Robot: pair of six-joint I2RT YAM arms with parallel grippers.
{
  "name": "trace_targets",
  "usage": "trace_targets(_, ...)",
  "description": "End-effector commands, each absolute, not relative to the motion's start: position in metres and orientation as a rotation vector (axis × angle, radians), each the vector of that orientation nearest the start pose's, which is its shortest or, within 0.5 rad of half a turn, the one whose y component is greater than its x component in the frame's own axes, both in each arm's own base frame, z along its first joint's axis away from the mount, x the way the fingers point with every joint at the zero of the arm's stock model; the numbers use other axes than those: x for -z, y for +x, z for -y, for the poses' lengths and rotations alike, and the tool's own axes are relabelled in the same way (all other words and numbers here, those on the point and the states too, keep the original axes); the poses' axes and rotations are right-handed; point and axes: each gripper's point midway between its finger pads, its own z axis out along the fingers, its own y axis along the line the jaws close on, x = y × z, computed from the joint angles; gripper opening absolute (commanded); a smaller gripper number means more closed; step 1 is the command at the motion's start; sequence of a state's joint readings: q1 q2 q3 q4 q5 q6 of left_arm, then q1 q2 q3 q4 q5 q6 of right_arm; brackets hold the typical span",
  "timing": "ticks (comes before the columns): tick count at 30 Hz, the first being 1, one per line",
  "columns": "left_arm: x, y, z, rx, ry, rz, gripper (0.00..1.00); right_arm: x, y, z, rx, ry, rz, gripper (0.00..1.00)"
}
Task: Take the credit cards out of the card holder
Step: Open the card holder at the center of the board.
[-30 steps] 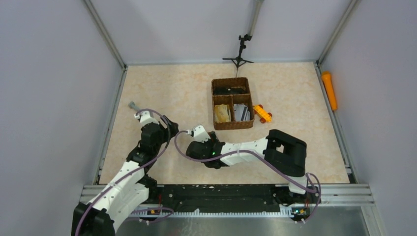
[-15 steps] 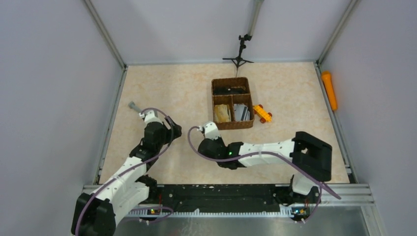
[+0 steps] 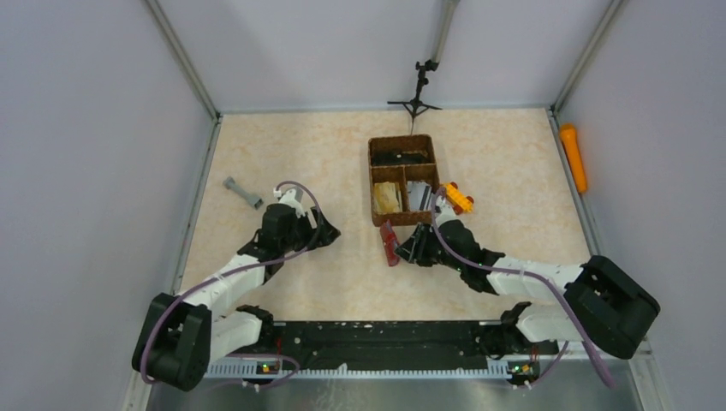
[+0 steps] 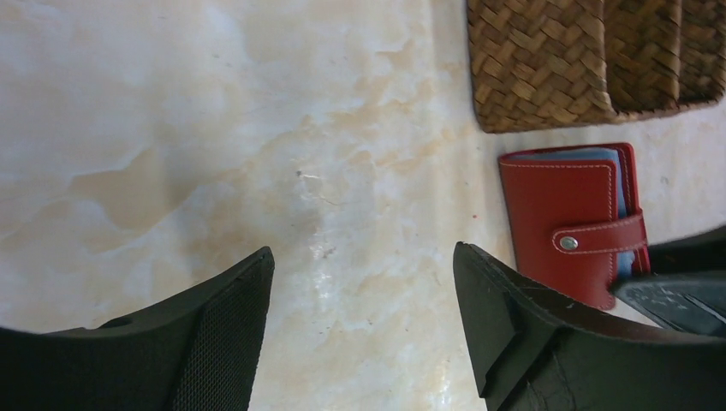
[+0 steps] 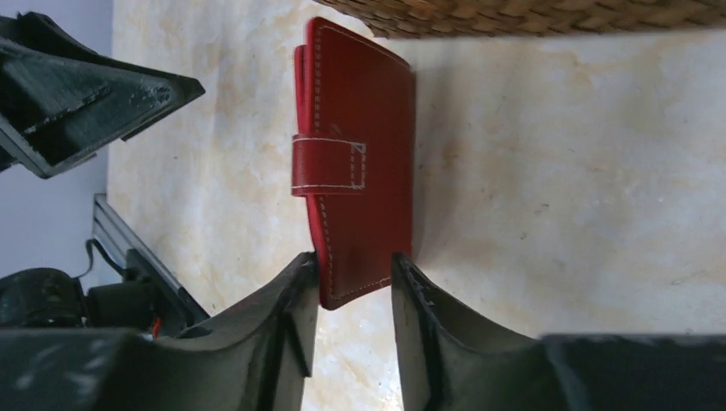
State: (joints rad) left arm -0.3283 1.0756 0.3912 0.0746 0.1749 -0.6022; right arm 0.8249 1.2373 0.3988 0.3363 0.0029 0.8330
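My right gripper is to lay the card holder flat first, because the card holder stands on edge (image 5: 364, 103) with its snap tab fastened. It should then pull the snap tab open (image 4: 591, 241).
The dark red card holder (image 5: 360, 171) stands on edge on the table just in front of the basket, its snap tab fastened. It shows as a thin strip (image 3: 389, 243) in the top view. My right gripper (image 5: 354, 270) is open around its near end, one finger on each side. Bluish edges of the plastic sleeves (image 4: 565, 155) peek out along the holder's (image 4: 561, 214) top rim. My left gripper (image 4: 364, 251) hangs open over bare table to the left of the holder, with nothing between its fingers. In the top view it (image 3: 330, 231) sits apart from the right gripper (image 3: 404, 247).
The brown woven basket (image 3: 404, 221) stands behind the holder, with flat tan and grey items in its front compartments. An orange toy (image 3: 458, 197) lies at its right. A grey piece (image 3: 242, 192) lies far left, an orange cylinder (image 3: 574, 157) beyond the right rail, and a small tripod (image 3: 417, 94) at the back.
My right arm has swung right, and the card holder now shows by the basket. My left gripper has moved right, uncovering the grey piece.
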Motion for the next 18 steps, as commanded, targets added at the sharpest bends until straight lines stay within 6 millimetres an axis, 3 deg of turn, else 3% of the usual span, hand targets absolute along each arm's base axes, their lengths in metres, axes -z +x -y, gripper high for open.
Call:
trace_targets(1,-0.101,0.276,0.18,0.901,-0.043,-2.164,0.79,-0.087,0.202,-0.28,-1.238,0.079,-2.204,0.42)
trace_targets(4,-0.1,0.274,0.186,0.934,-0.018,-2.176,0.78,-0.074,0.205,-0.265,-1.148,0.109,-2.229,0.61)
trace_targets(8,-0.1,0.27,0.198,0.987,0.043,-2.177,0.78,-0.074,0.21,-0.253,-1.04,0.097,-2.23,0.81)
trace_targets(13,-0.1,0.263,0.216,1.052,0.13,-2.199,0.74,-0.084,0.214,-0.247,-0.992,0.04,-2.188,0.92)
trace_targets(18,-0.098,0.26,0.223,1.073,0.169,-2.205,0.71,-0.078,0.23,-0.225,-0.722,-0.016,-2.242,0.9)
